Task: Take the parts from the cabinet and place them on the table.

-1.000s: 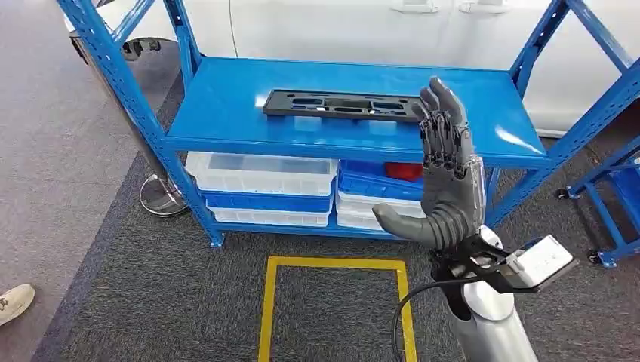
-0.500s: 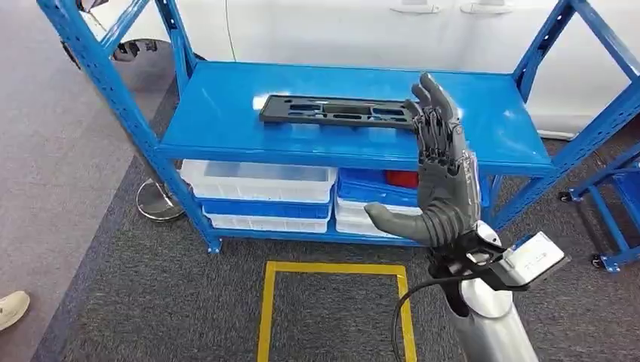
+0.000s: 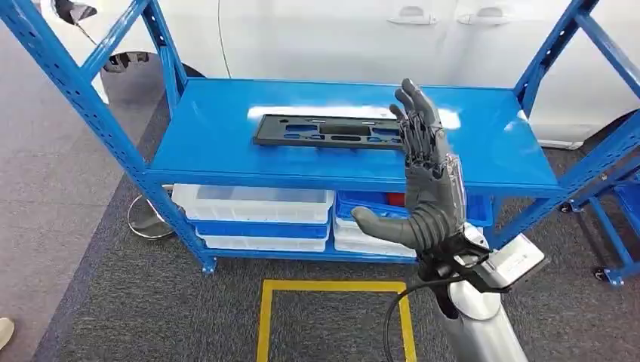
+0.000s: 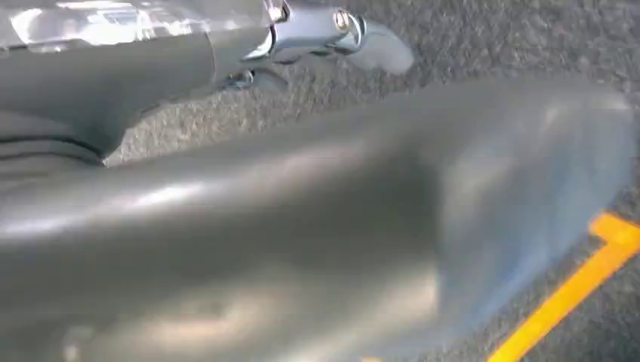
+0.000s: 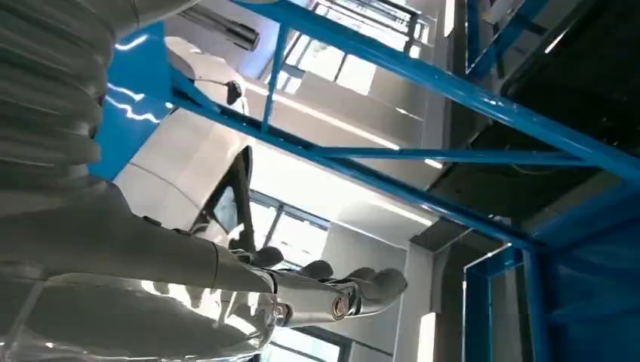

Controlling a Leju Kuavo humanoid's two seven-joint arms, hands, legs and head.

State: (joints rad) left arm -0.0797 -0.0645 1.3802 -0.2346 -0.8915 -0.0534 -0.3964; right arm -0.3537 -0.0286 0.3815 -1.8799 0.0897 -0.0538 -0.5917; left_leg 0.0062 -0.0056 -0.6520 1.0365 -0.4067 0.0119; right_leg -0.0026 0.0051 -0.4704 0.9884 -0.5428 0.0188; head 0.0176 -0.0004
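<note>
The long black plastic part (image 3: pixel 332 131) has a straight raised rim (image 3: pixel 302 142) around the cut-outs, so it will tip as one stiff piece when I carry it by its edge.
A long black plastic part (image 3: pixel 324 132) with several cut-outs lies flat on the top shelf of the blue rack (image 3: pixel 219 143). My right hand (image 3: pixel 426 188) is raised upright in front of the rack's right half, fingers spread and straight, holding nothing. Its fingertips overlap the part's right end in the head view. In the right wrist view the right hand (image 5: pixel 302 290) shows stretched fingers against bright windows and a pale wall, below the rack's blue beams. My left hand (image 4: pixel 249 204) is a close grey blur over the dark carpet, and its finger pose is unclear.
Clear and blue bins (image 3: pixel 253 207) sit on the rack's lower shelf, one with something red (image 3: pixel 394 199). A yellow taped square (image 3: pixel 266 317) marks the carpet before the rack. A white car (image 3: pixel 340 38) stands behind, another blue frame (image 3: pixel 615 211) to the right.
The whole view has shifted, so the rack sits slightly lower and closer. My right hand stays raised and open, now a little further left in the picture.
</note>
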